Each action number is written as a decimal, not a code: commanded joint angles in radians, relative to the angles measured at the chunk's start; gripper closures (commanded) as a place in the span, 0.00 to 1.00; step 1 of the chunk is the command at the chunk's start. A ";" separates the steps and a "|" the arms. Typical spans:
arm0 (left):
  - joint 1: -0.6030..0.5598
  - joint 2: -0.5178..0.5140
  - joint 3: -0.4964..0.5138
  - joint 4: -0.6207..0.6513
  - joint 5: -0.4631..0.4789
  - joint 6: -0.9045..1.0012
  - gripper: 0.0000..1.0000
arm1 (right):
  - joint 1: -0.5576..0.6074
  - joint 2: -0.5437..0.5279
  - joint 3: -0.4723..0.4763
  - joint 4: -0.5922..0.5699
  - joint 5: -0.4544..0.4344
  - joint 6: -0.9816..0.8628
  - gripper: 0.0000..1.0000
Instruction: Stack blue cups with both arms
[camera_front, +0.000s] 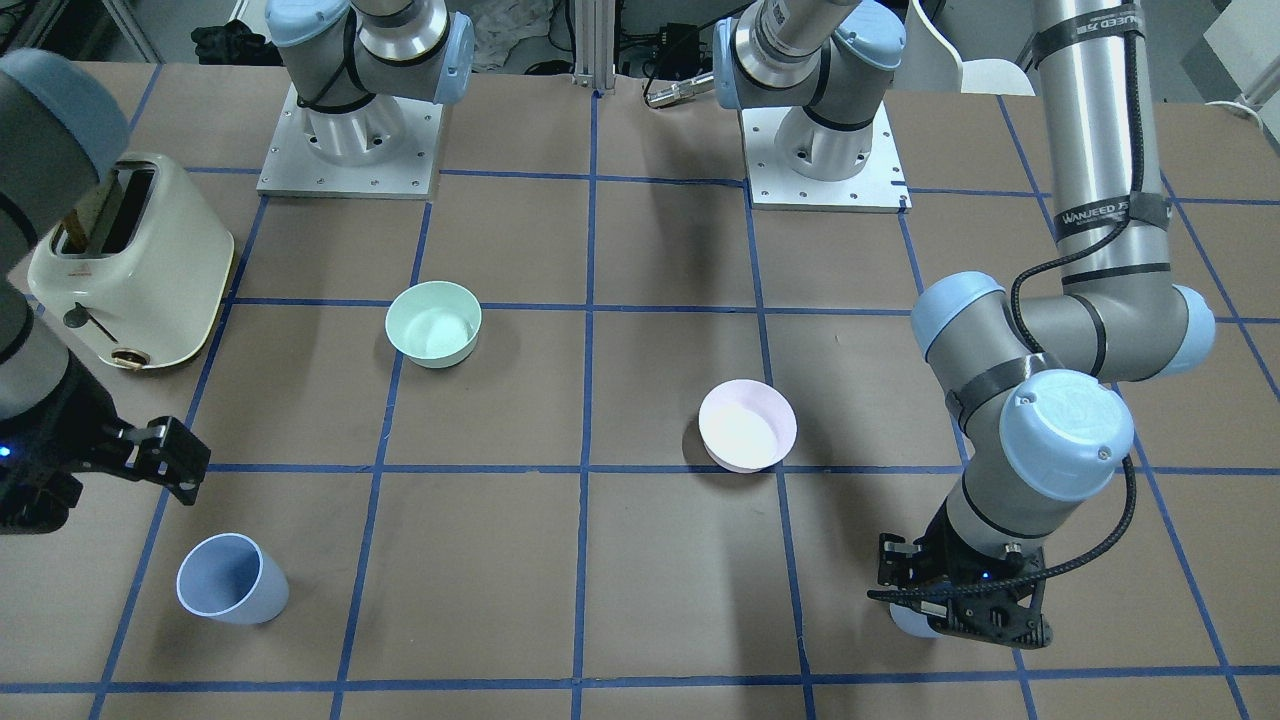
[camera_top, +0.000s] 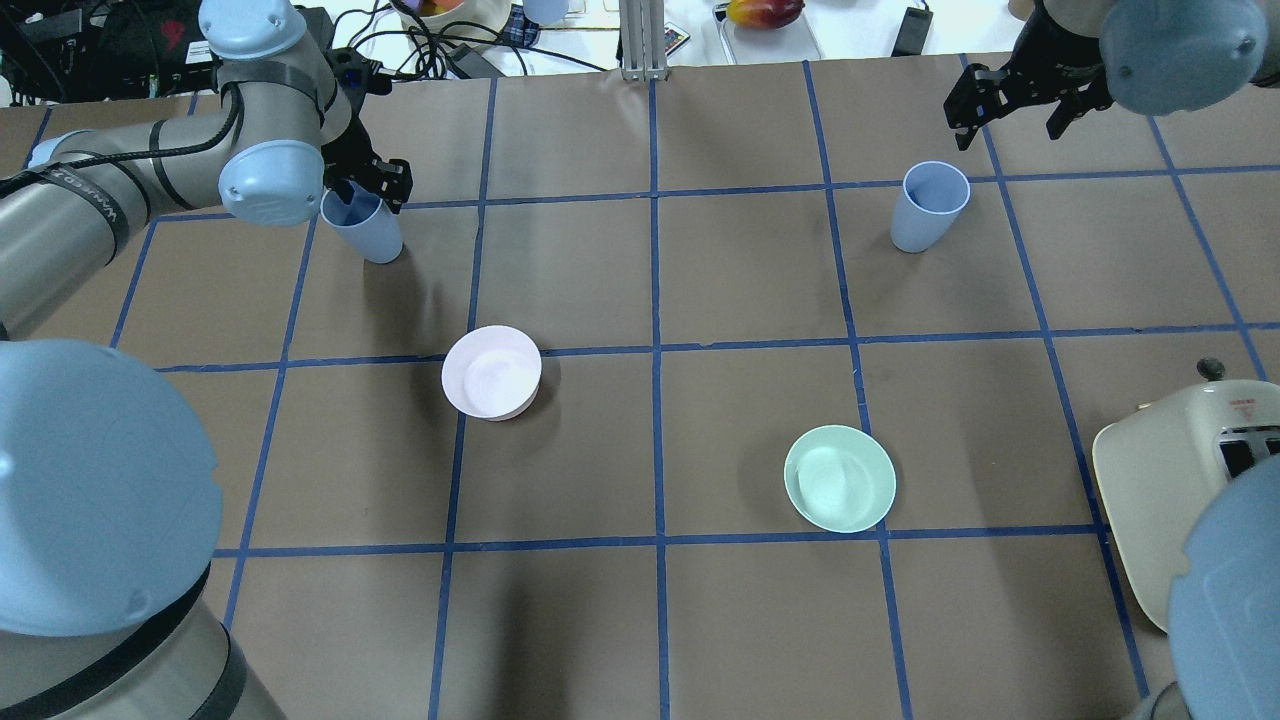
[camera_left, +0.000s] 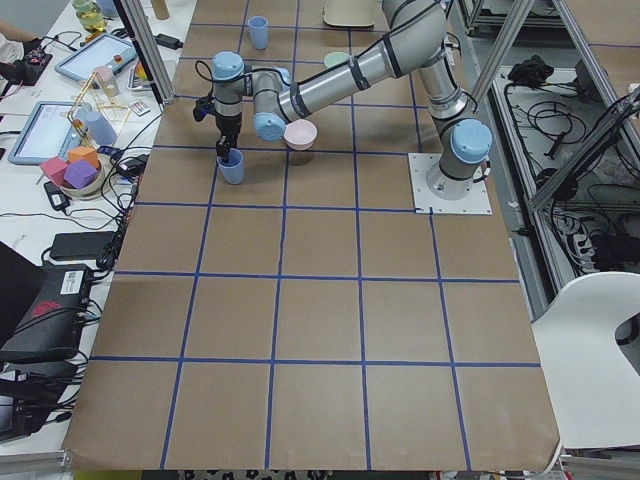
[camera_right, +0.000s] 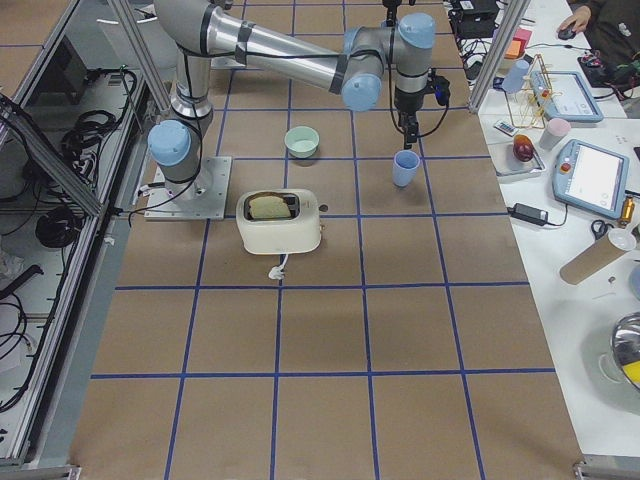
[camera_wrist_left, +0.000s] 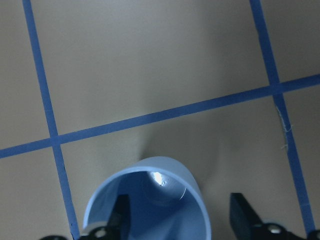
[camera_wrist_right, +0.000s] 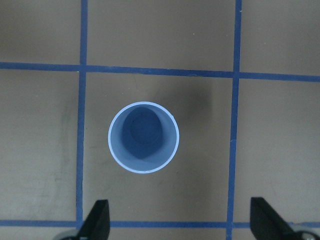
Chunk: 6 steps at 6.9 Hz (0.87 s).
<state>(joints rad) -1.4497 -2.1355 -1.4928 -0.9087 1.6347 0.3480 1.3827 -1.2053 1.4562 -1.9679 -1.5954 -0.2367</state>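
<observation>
I expect the blue cup (camera_front: 232, 578) to sink into the other blue cup with its rim staying above when I lower it, because it gets narrower toward its base (camera_front: 263, 608).
One blue cup (camera_top: 365, 232) stands upright at the far left of the table. My left gripper (camera_top: 368, 188) is low over it and open. In the left wrist view one finger (camera_wrist_left: 119, 217) is inside the cup (camera_wrist_left: 150, 210) and the other finger (camera_wrist_left: 242, 217) is outside its wall, with a gap. The second blue cup (camera_top: 930, 206) stands upright at the far right. My right gripper (camera_top: 1015, 98) hovers above and just beyond it, open and empty. In the right wrist view that cup (camera_wrist_right: 144, 136) sits ahead of the spread fingers (camera_wrist_right: 97, 220).
A pale pink bowl (camera_top: 492, 372) sits left of centre and a mint-green bowl (camera_top: 840, 478) right of centre. A cream toaster (camera_top: 1180, 480) stands at the right edge. Blue tape lines grid the brown table.
</observation>
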 joint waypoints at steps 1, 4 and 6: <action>-0.001 -0.006 0.002 0.001 0.001 0.000 1.00 | -0.004 0.078 0.000 -0.083 -0.001 -0.006 0.00; -0.146 0.047 0.034 -0.010 -0.019 -0.149 1.00 | -0.004 0.176 -0.034 -0.100 -0.005 -0.004 0.00; -0.327 0.026 0.080 -0.007 -0.036 -0.491 1.00 | -0.004 0.213 -0.049 -0.100 -0.030 -0.003 0.00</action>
<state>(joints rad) -1.6772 -2.1038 -1.4358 -0.9173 1.6155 0.0399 1.3790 -1.0111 1.4170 -2.0673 -1.6075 -0.2401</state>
